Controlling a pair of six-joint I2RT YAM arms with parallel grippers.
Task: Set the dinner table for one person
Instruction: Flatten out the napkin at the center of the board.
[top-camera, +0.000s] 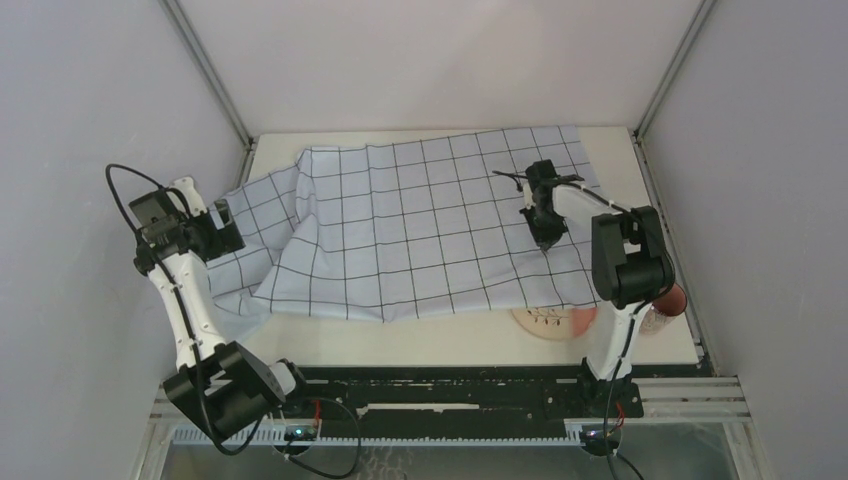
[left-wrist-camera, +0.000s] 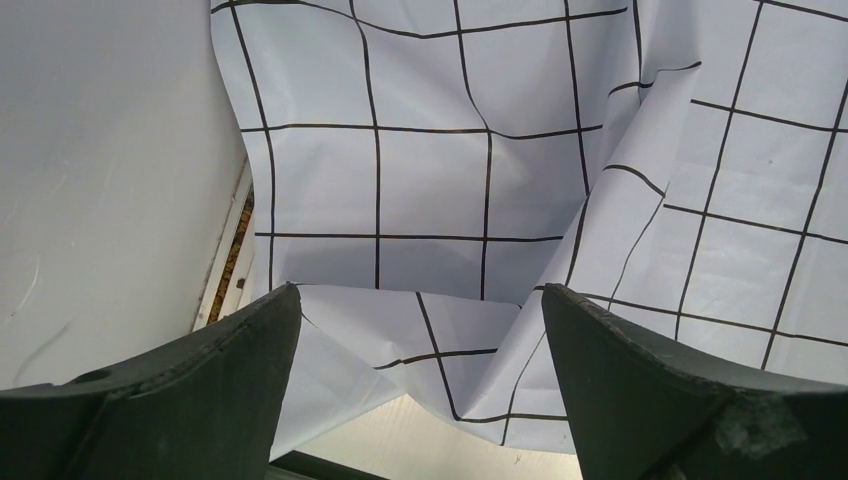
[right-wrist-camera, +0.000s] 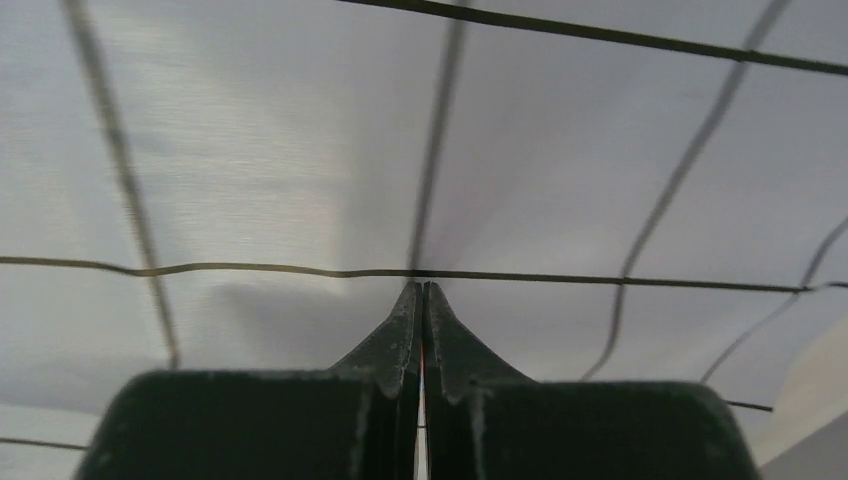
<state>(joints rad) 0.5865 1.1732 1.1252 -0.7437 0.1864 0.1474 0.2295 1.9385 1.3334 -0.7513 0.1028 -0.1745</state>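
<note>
My right gripper's shut fingers are on the spread cloth (top-camera: 547, 258), and the cloth's edge (right-wrist-camera: 780, 410) by the wall is free ahead. My right gripper should carry on smoothing toward that edge and then open there.
A pale-blue cloth (top-camera: 400, 230) with a black grid lies spread over most of the cream-white dinner table (top-camera: 400, 340). Its left part is bunched and folded. My left gripper (top-camera: 227, 224) hangs open at that left edge. In the left wrist view the gripper (left-wrist-camera: 420, 295) has its fingers wide apart over a folded corner of the cloth (left-wrist-camera: 430, 180), gripping nothing. My right gripper (top-camera: 546, 240) points down onto the cloth's right part. In the right wrist view the gripper (right-wrist-camera: 421, 285) is shut, its tips over the cloth (right-wrist-camera: 250, 150) at a grid line, pinching nothing.
A cream plate (top-camera: 545, 322) peeks out from under the cloth's near right edge, with something pink (top-camera: 585, 320) beside it. A reddish-brown object (top-camera: 672, 298) shows behind the right arm. Walls close in on the left (left-wrist-camera: 100, 200), back and right.
</note>
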